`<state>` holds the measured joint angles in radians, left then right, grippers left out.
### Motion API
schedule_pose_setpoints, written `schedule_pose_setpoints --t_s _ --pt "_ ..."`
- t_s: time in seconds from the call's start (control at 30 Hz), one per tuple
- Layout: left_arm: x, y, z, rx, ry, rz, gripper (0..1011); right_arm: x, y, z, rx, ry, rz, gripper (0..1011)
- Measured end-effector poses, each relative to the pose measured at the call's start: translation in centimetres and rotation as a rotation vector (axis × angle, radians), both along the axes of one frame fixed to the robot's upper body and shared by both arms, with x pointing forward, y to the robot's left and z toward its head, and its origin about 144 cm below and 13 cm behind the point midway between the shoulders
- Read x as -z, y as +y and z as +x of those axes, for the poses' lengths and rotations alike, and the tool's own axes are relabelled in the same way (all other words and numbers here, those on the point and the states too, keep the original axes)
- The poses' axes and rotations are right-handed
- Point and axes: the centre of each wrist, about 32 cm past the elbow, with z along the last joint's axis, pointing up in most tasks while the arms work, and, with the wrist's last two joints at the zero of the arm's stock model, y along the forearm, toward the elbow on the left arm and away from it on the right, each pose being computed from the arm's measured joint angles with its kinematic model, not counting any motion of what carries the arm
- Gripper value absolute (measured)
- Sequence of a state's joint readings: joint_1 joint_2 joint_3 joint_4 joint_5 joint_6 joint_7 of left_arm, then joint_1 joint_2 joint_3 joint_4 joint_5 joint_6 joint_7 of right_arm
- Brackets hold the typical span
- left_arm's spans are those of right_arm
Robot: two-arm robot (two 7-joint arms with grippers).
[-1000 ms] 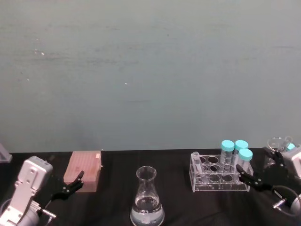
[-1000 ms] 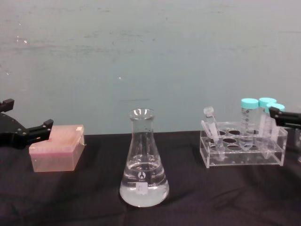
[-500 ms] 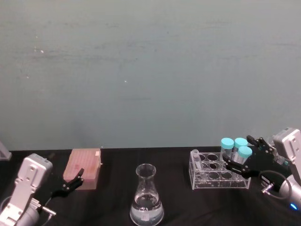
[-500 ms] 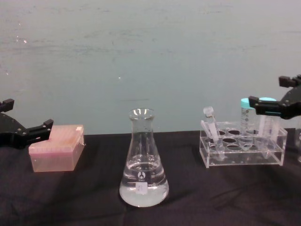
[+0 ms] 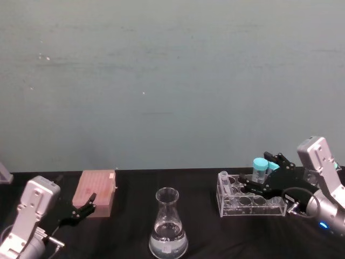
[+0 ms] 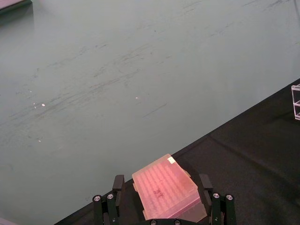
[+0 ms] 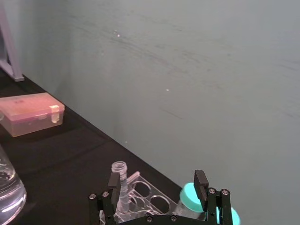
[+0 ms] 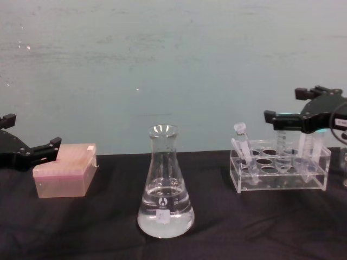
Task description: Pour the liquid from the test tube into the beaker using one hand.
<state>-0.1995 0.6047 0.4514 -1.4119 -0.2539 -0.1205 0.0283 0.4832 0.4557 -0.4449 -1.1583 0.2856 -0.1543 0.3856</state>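
I expect the test tube [image 8: 244, 142] to come free and leave the rack standing when I lift, because it leans loosely in its wide rack hole [image 8: 249, 161].
The test tube [image 8: 242, 143] leans in the left end of the clear tube rack [image 8: 279, 174], uncapped; I cannot make out any liquid in it. The beaker [image 8: 165, 190], a conical flask holding some clear liquid, stands at the table's middle, also seen in the head view [image 5: 168, 226]. My right gripper [image 8: 283, 104] hovers open above the rack, right of the test tube and not touching it. In the right wrist view the test tube [image 7: 121, 180] stands beside one finger of that gripper [image 7: 157, 183]. My left gripper [image 8: 32, 130] is parked open at the far left.
Teal-capped larger tubes [image 5: 261, 166] stand in the rack's right end, under the right gripper. A pink tip box [image 8: 66, 169] lies at the left, just in front of the left gripper [image 6: 161, 185]. A teal wall closes off the back of the black table.
My right gripper has risen and swung left from beside the rack's right end to above the rack, closer to the test tube. The left arm, flask and tubes have not moved.
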Motion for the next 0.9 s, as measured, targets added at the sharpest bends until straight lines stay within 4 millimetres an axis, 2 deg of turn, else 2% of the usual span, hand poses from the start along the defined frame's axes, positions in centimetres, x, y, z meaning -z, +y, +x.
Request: schedule_pose_setpoints --t_s 0.53,0.9 --pt "0.0 0.0 0.0 0.000 0.000 0.000 1000 0.7 1.5 2.9 -0.107 0.070 -0.004 1000" --pt "0.0 0.0 0.0 0.000 0.000 0.000 1000 1.2 2.1 3.8 -0.133 0.094 -0.018 1000"
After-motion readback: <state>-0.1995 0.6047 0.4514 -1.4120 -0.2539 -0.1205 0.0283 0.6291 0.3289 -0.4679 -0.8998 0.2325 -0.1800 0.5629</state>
